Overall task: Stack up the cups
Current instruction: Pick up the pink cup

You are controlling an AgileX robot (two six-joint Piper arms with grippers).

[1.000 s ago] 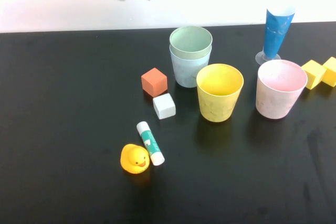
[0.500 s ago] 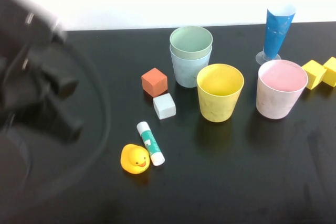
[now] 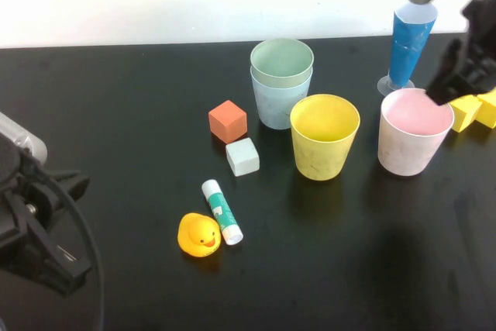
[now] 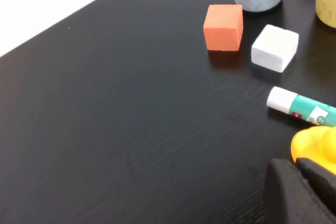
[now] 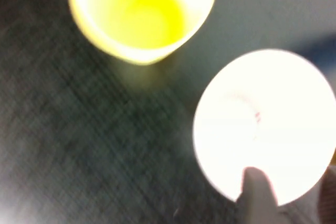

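Next, my right gripper puts the pink cup inside the yellow cup and then stacks both in the pale green cup, because the pink cup is far from my left gripper.
A pale green cup sits nested inside a light blue cup at the back of the black table. In front of them a yellow cup stands upright, with a pink cup to its right. My right gripper hangs over the pink cup's far right rim. In the right wrist view the right gripper is open, one finger over the pink cup mouth and the other outside it. My left gripper is shut and empty, raised over the table's near left, to the left of the duck.
An orange cube, a white cube, a glue stick and a rubber duck lie left of the yellow cup. A tall blue cone glass stands behind the pink cup, with yellow blocks to its right.
The left arm swung from the far edge down to the near left corner. The right arm came into view at the upper right, over the pink cup.
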